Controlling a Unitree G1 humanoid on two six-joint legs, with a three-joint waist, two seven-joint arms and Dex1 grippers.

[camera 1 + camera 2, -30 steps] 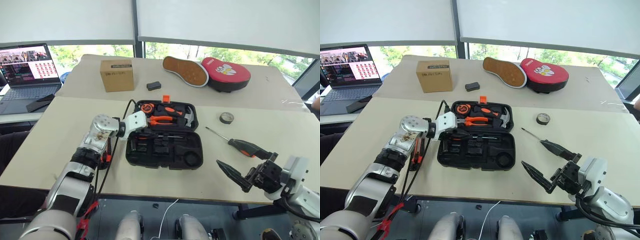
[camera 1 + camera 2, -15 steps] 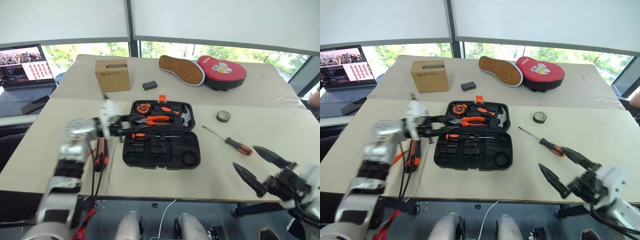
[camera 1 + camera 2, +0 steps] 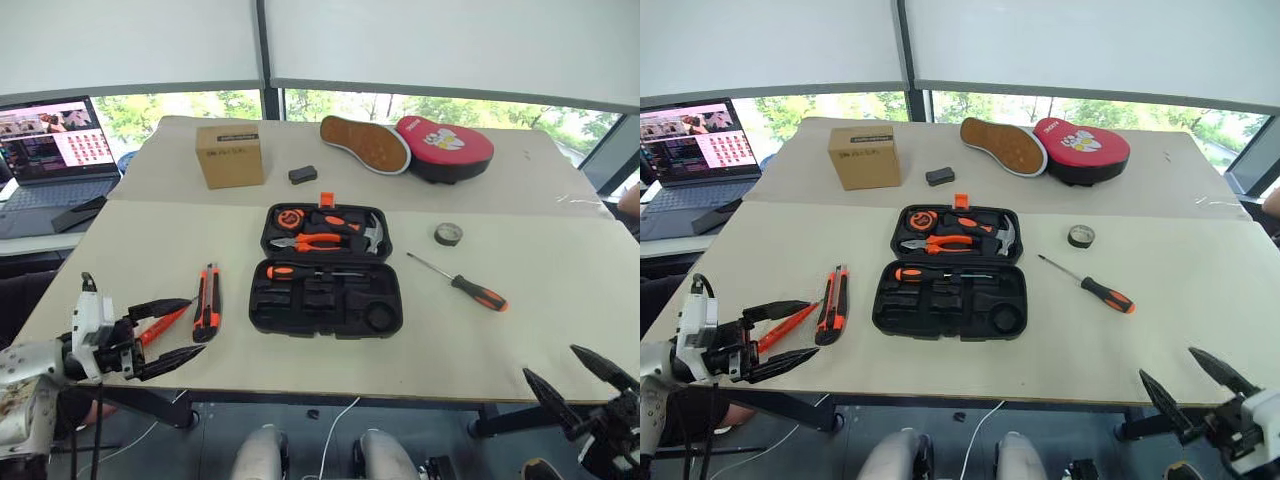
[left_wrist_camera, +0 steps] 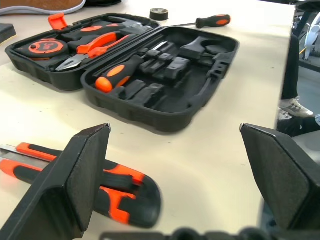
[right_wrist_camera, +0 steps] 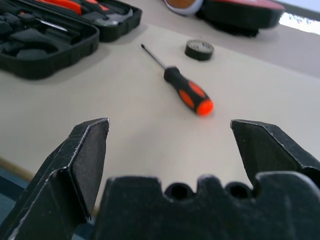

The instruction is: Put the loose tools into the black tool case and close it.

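Note:
An empty hollow (image 3: 362,288) in the case can be seen next to the slotted screwdriver's tip, so the loose screwdriver (image 3: 478,292) will fit in alongside with its handle the other way round when I lower it in.
The black tool case (image 3: 325,300) lies open mid-table, and one orange-and-black screwdriver (image 3: 300,271) rests in a slot of it. A second screwdriver (image 3: 470,288) lies loose to the right of the case, with the dark tape roll (image 3: 448,234) just beyond it. Left of the case are the orange-black utility knife (image 3: 207,302) and the slim orange tester screwdriver (image 3: 160,325). My left gripper (image 3: 195,325) hangs open at the near left edge, its fingers on either side of the tester as seen from above. My right gripper (image 3: 549,361) is open and empty off the near right corner.
Pliers (image 3: 315,240), a hammer (image 3: 372,232) and a tape measure (image 3: 291,214) sit in the case's far half. On the far table stand a cardboard box (image 3: 230,155), a small black block (image 3: 303,175), a shoe (image 3: 365,143) and a red pad (image 3: 445,147). A laptop (image 3: 50,150) is at far left.
My left gripper has let go of the screwdriver in the case, opened, and pulled back to the near left edge. The right arm has drawn back to the near right corner, still open.

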